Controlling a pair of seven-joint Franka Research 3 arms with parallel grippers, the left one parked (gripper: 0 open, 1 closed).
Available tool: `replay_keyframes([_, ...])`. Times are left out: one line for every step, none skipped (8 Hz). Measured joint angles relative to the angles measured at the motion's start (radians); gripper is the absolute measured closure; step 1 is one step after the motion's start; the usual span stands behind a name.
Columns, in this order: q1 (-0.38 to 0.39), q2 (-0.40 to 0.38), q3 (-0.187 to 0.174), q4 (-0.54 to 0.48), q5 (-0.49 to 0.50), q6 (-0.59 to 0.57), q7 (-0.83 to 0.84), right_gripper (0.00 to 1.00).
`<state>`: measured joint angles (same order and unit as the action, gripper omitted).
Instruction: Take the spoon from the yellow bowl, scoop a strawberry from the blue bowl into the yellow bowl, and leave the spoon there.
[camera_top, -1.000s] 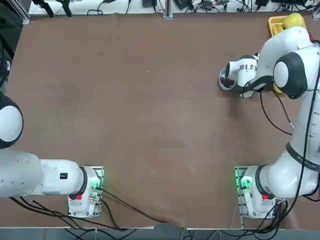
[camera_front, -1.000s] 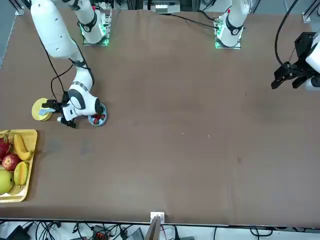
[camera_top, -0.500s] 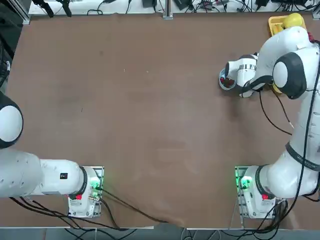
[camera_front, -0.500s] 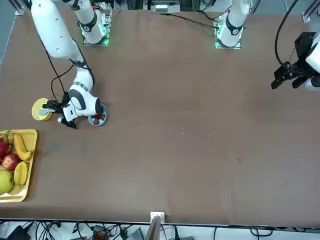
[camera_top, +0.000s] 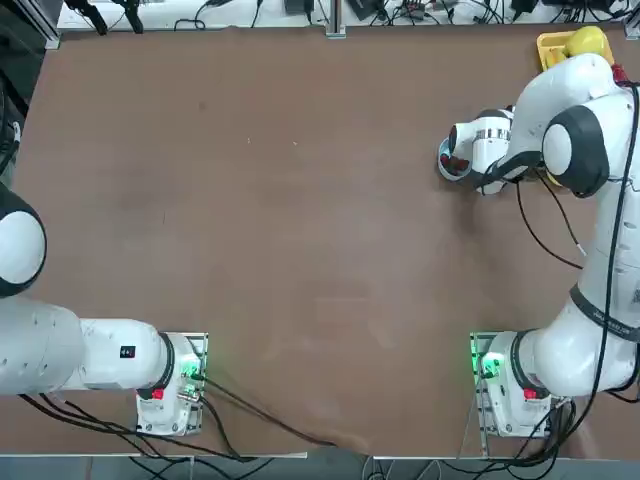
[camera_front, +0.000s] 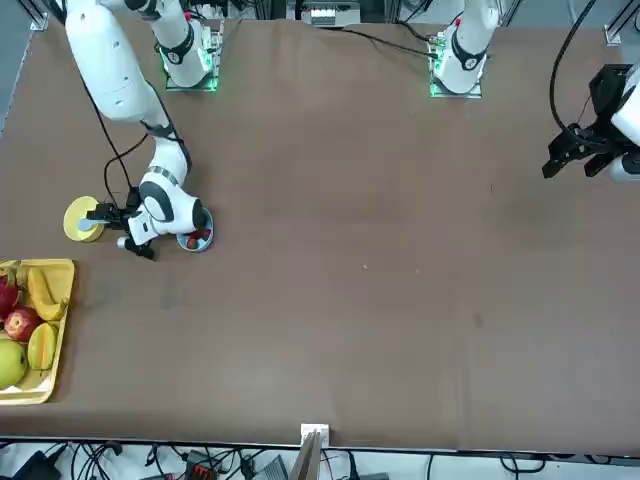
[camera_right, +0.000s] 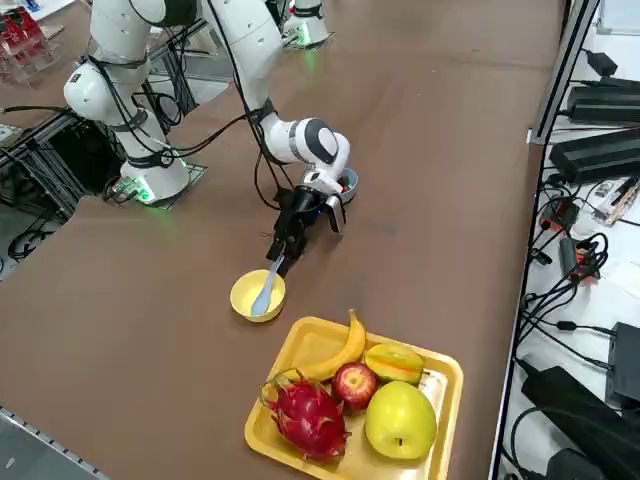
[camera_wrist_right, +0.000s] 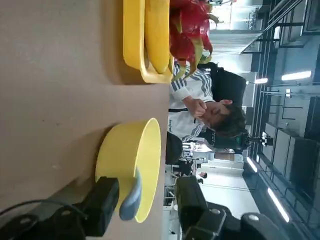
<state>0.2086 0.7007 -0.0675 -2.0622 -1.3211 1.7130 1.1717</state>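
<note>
My gripper will lift the pale spoon free and leave the yellow bowl standing, since the spoon's handle just leans over the yellow bowl's rim.
The yellow bowl stands by the fruit tray, and the pale spoon lies in it with its handle sticking up over the rim. My right gripper reaches low to that handle. In the right wrist view the fingers stand apart, open, with the spoon handle between them, close to one finger. The yellow bowl fills the space just beyond. The blue bowl sits under my wrist on the other side, with red strawberries in it.
A rectangular yellow fruit tray with a banana, apple, dragon fruit and other fruit lies close beyond the yellow bowl, at the table's corner. The arm's black cable loops over the table beside the bowls. A person sits in the room behind.
The right wrist has shifted slightly away from the robot's base, staying over the two bowls. The fingers keep about the same width around the spoon handle.
</note>
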Motion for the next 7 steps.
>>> replay_keyframes([0.0,0.0,0.0,0.0,0.0,-0.007,0.0,0.3])
replay_keyframes([0.0,0.0,0.0,0.0,0.0,-0.01,0.0,0.31])
replay_keyframes([0.0,0.0,0.0,0.0,0.0,-0.012,0.0,0.31])
replay_keyframes([0.0,0.0,0.0,0.0,0.0,-0.012,0.0,0.32])
replay_keyframes([0.0,0.0,0.0,0.0,0.0,-0.012,0.001,0.33])
replay_keyframes([0.0,0.0,0.0,0.0,0.0,-0.013,0.001,0.34])
replay_keyframes([0.0,0.0,0.0,0.0,0.0,-0.013,0.001,0.35])
